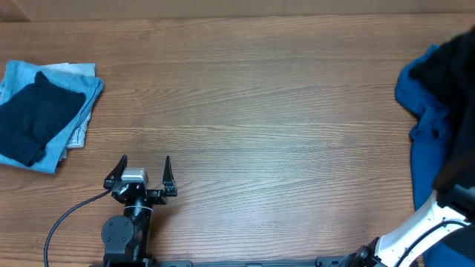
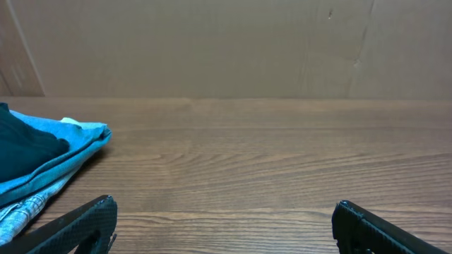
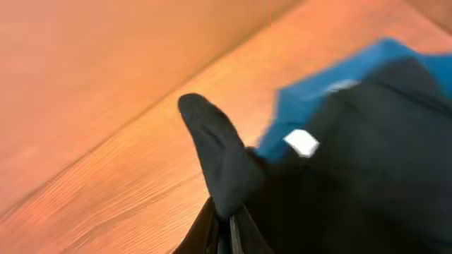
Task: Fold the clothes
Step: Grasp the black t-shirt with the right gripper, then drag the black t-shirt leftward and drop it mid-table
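My right gripper should now pull until the black shirt spreads over the wooden table's middle, because it holds only the black shirt's fold and that spot is clear.
A heap of clothes lies at the table's right edge: a black shirt over a bright blue shirt. In the right wrist view my right gripper is shut on a raised fold of the black shirt. A small white label shows on it, and the blue shirt lies behind. From overhead only the white right arm shows; its gripper is hidden. My left gripper stands open over bare wood near the front left, holding nothing.
A folded stack of light blue and dark cloth rests at the far left of the wooden table. A brown cardboard wall runs behind the table.
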Controlling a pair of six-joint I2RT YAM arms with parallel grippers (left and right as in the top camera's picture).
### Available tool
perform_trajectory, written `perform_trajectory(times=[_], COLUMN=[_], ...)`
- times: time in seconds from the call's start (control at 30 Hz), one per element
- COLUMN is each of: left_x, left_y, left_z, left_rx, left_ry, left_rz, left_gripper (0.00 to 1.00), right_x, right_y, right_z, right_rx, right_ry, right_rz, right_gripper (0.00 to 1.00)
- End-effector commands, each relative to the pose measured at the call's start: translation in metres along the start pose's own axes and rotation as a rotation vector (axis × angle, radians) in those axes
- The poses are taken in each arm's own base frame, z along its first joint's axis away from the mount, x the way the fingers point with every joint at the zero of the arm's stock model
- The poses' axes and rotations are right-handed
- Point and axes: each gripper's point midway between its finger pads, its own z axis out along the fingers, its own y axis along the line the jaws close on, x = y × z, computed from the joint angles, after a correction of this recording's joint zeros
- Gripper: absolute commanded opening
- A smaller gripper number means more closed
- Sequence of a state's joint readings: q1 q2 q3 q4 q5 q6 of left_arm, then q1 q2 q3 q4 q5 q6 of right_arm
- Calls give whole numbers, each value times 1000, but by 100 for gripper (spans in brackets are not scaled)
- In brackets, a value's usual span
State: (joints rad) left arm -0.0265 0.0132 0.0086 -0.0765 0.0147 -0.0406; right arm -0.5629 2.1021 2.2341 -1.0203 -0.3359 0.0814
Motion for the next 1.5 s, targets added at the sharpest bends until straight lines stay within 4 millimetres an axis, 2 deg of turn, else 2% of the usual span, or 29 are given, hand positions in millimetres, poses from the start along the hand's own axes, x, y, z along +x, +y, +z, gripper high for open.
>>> perform_trajectory(times=[0.0, 0.03, 0.2, 0.3, 0.37, 0.4, 0.5, 0.6, 0.7, 0.77, 0.83, 0.97, 1.23, 1.27, 1.33, 1.4, 1.43, 1.47], left_x=[0, 0, 0, 0, 0, 0, 0, 0, 0, 0, 0, 0, 0, 0, 0, 0, 0, 0], left_y=[0, 0, 0, 0, 0, 0, 0, 0, 0, 0, -1, 0, 0, 0, 0, 0, 0, 0], left_z=[0, 0, 0, 0, 0, 0, 0, 0, 0, 0, 0, 0, 0, 0, 0, 0, 0, 0], left_rx=[3, 3, 3, 3, 3, 3, 3, 3, 3, 3, 4, 3, 3, 3, 3, 3, 3, 3], left_ry=[-5, -5, -5, -5, -5, -5, -5, -5, -5, -4, -4, -5, -5, -4, -5, -5, -5, -5], left_rz=[26, 26, 26, 26, 26, 26, 26, 26, 26, 26, 26, 26, 26, 26, 26, 26, 26, 26], left_gripper=[100, 100, 100, 100, 100, 100, 100, 100, 100, 100, 100, 100, 100, 100, 100, 100, 100, 100], right_x=[9, 17, 91, 133, 178, 195, 267, 335, 411, 439, 456, 473, 481, 483, 486, 484, 478, 461], right_y=[96, 114, 242, 298, 342, 355, 398, 428, 461, 475, 485, 495, 511, 512, 513, 515, 517, 519], right_z=[-17, -15, -7, -7, -1, 3, 26, 44, 41, 30, 20, 4, -9, -11, -13, -14, -16, -19], right_rx=[-140, -162, -319, -358, -401, -420, -477, -522, -598, -639, -650, -730, -825, -829, -833, -836, -839, -836], right_ry=[-5, 13, 132, 163, 208, 232, 329, 404, 455, 461, 450, 488, 485, 485, 487, 482, 470, 444], right_rz=[-163, -186, -370, -474, -558, -583, -674, -752, -898, -959, -996, -1001, -994, -997, -1001, -1001, -996, -984], right_gripper=[4, 4, 4, 4, 4, 4, 4, 4, 4, 4, 4, 4, 5, 31, 76, 83, 86, 88])
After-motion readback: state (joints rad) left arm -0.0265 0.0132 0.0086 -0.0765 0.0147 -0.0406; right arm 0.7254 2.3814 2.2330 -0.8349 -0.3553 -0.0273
